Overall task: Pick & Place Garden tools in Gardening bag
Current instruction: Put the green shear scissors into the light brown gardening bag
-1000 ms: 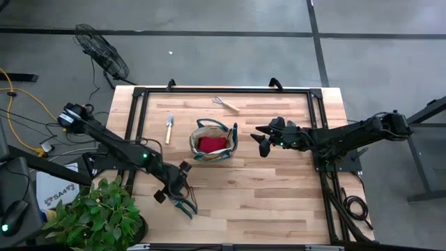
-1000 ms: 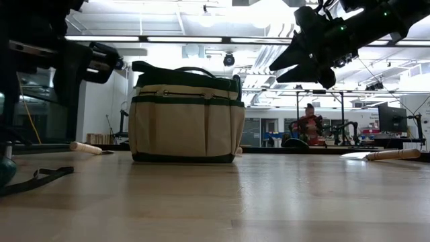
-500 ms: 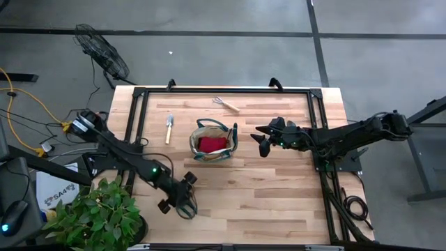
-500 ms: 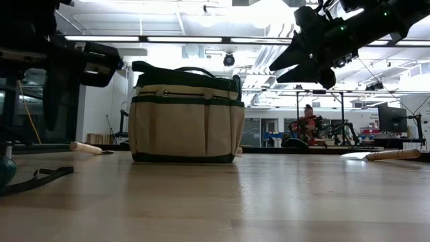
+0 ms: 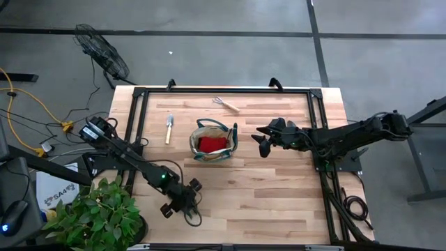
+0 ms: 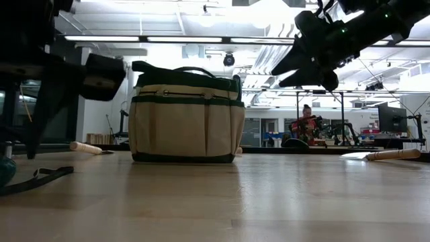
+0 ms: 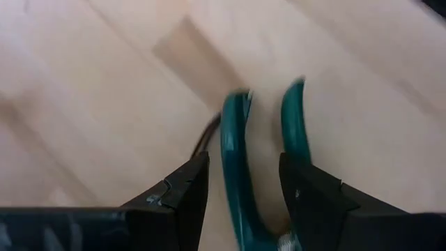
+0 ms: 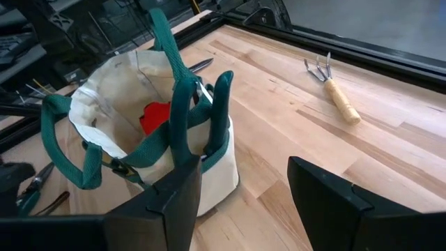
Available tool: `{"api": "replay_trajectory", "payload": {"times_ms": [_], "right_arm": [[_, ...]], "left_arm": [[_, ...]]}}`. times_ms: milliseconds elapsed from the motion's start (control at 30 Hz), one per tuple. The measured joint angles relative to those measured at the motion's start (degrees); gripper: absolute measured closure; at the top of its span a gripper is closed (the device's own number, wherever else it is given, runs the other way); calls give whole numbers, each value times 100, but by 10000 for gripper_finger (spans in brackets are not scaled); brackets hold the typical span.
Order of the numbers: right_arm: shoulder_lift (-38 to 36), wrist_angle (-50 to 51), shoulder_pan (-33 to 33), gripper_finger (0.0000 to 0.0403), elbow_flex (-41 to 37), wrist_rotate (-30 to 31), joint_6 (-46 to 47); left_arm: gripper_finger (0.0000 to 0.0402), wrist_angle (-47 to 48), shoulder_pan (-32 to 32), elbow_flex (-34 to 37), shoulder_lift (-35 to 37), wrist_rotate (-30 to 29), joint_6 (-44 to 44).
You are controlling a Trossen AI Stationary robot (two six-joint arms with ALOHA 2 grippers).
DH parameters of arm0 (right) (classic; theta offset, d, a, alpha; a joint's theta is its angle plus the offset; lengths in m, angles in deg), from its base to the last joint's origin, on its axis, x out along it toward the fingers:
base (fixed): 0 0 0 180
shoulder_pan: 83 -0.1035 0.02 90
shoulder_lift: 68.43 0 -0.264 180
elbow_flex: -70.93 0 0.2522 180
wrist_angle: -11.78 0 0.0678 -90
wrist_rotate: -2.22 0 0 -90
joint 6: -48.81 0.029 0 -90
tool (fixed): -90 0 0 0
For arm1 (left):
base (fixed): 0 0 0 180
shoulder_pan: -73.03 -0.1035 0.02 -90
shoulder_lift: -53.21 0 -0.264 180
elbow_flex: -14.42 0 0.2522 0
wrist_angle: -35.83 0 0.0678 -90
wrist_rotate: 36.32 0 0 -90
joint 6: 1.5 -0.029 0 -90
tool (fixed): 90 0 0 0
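My gripper will bring a thin black cord (image 7: 205,134) along, hanging down, when I lift the shears, since the cord curves away from one teal handle's end (image 7: 236,100).
Teal-handled pruning shears (image 7: 237,160) lie flat near the table's front edge, left of centre. My left gripper (image 5: 184,204) slants down over them, open, with one finger on each side of the left handle in its wrist view, the right finger over the other handle. The beige gardening bag (image 5: 213,140) stands at the table's middle with a red glove (image 5: 212,144) inside. A trowel (image 5: 168,127) lies left of the bag. A rake (image 5: 226,104) lies by the far edge. My right gripper (image 5: 262,141) hangs open in the air right of the bag.
A black frame rail (image 5: 136,118) runs along the table's left, far and right sides. A potted plant (image 5: 97,216) stands off the front left corner. Bare wood (image 5: 279,195) lies between the bag and the near edge.
My left gripper has moved toward the near edge and slightly right, sinking and tipping further down until it stands over the shears. The shears, the bag and my right gripper have stayed where they were.
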Motion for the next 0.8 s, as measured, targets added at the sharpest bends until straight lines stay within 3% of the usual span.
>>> {"api": "replay_trajectory", "payload": {"times_ms": [633, 800], "right_arm": [[0, -4, 2, 198, 0, 0, 42], [0, -6, 1, 198, 0, 0, 41]], "left_arm": [[231, -143, -4, -88, -145, 132, -570], [231, -335, -127, -88, -425, 571, -564]]}}
